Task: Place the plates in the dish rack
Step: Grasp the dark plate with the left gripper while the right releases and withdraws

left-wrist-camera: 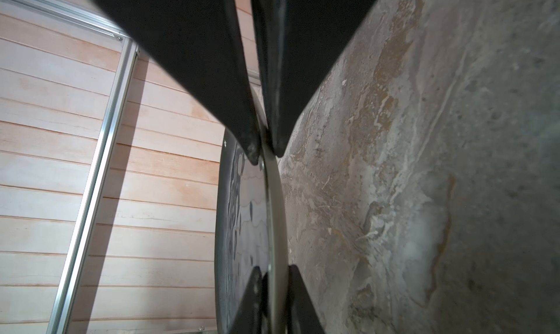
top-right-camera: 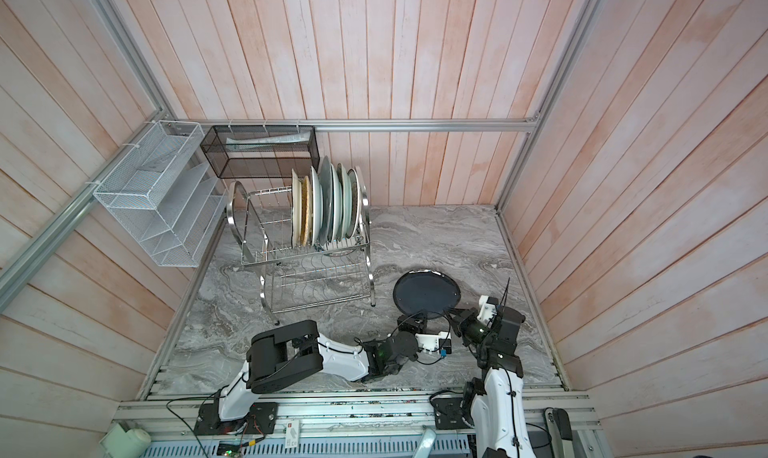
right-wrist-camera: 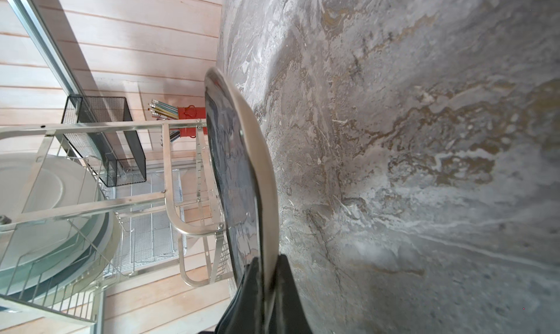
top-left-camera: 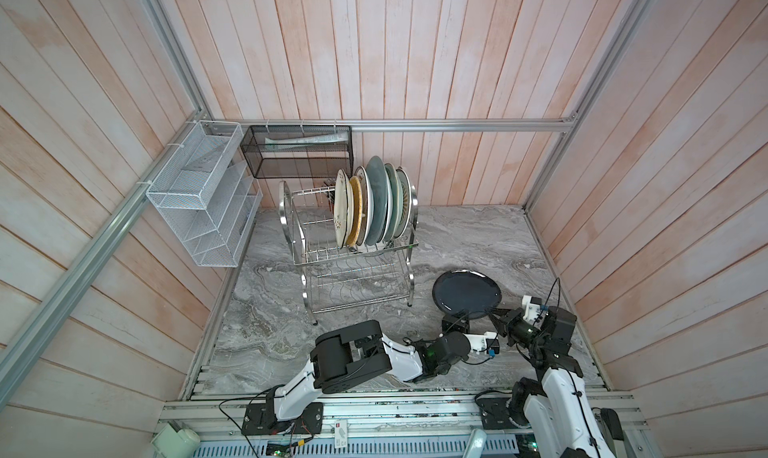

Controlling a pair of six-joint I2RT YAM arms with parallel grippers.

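Note:
Both of the robot's grippers are on the black plate's rim [top-left-camera: 489, 309], so the right gripper should open and move away before the left gripper carries the plate to the rack's empty end [top-left-camera: 316, 228].
A black plate [top-left-camera: 467, 292] [top-right-camera: 427, 290] lies right of the dish rack [top-left-camera: 353, 269] [top-right-camera: 266, 252], its near edge raised off the marble table. My left gripper [top-left-camera: 457, 317] [left-wrist-camera: 277, 276] is shut on the near rim, one finger above and one below. My right gripper [top-left-camera: 493, 310] [right-wrist-camera: 268, 264] is shut on the near-right rim of the same plate [right-wrist-camera: 239, 178]. In the left wrist view its black fingers [left-wrist-camera: 212, 75] pinch that rim further along. Several plates [top-left-camera: 374, 202] [top-right-camera: 328, 202] stand upright in the right half of the rack's upper tier.
A white mesh organiser [top-left-camera: 199, 211] hangs on the left wall. A black mesh basket [top-left-camera: 297, 153] hangs behind the rack. A red holder with pencils [right-wrist-camera: 188, 114] shows beyond the rack [right-wrist-camera: 169, 196]. Plank walls enclose the marble table [top-left-camera: 478, 244] on three sides.

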